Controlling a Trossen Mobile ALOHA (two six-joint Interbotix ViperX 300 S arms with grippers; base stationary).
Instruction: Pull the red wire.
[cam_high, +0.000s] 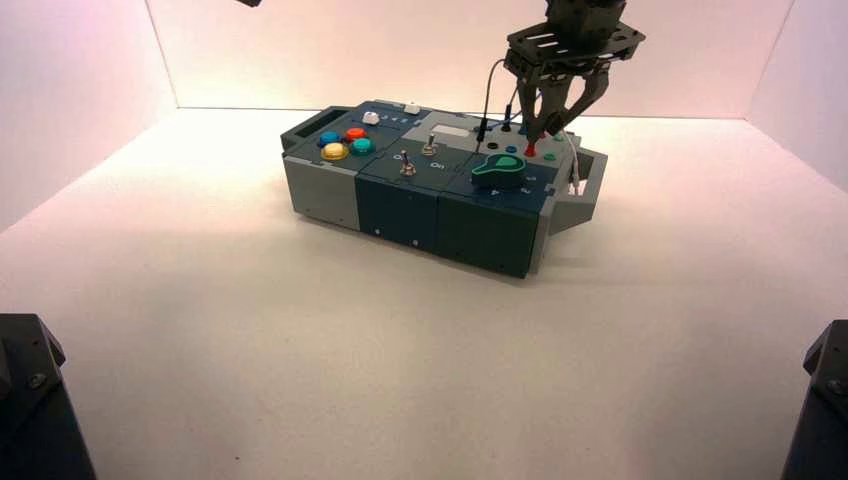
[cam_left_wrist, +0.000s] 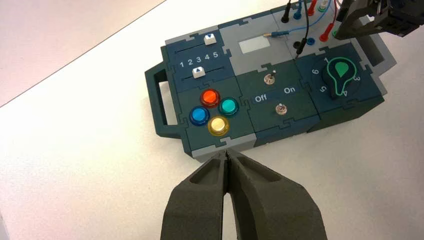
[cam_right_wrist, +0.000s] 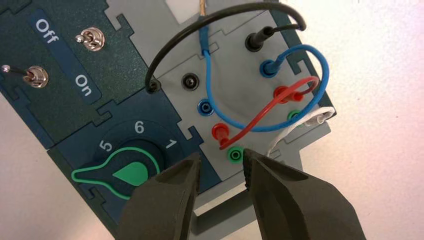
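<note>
My gripper will pull up the near red plug (cam_high: 530, 150), and that plug will come out alone, because the red wire arches slack (cam_right_wrist: 270, 106) to the far red plug.
The red wire (cam_right_wrist: 260, 116) arches low over the grey socket panel, with one red plug (cam_right_wrist: 220, 132) close to my right gripper and the other (cam_right_wrist: 284, 94) farther off. My right gripper (cam_right_wrist: 221, 160) is open and empty, its fingertips just short of the near red plug, either side of a green socket (cam_right_wrist: 234, 153). In the high view the right gripper (cam_high: 548, 125) hangs over the box's right end, above the red plug (cam_high: 530, 149). My left gripper (cam_left_wrist: 227, 154) is shut and empty, held off the box's button end. A red plug (cam_left_wrist: 325, 35) also shows in the left wrist view.
A black lead (cam_right_wrist: 220, 20), a blue lead (cam_right_wrist: 215, 107) and a white lead (cam_right_wrist: 300, 125) crowd the same panel. A green knob (cam_right_wrist: 120, 172) lies beside my right fingers. Two toggle switches (cam_right_wrist: 90, 39), four coloured buttons (cam_left_wrist: 212, 110) and two sliders (cam_left_wrist: 199, 72) fill the rest of the box (cam_high: 400, 200).
</note>
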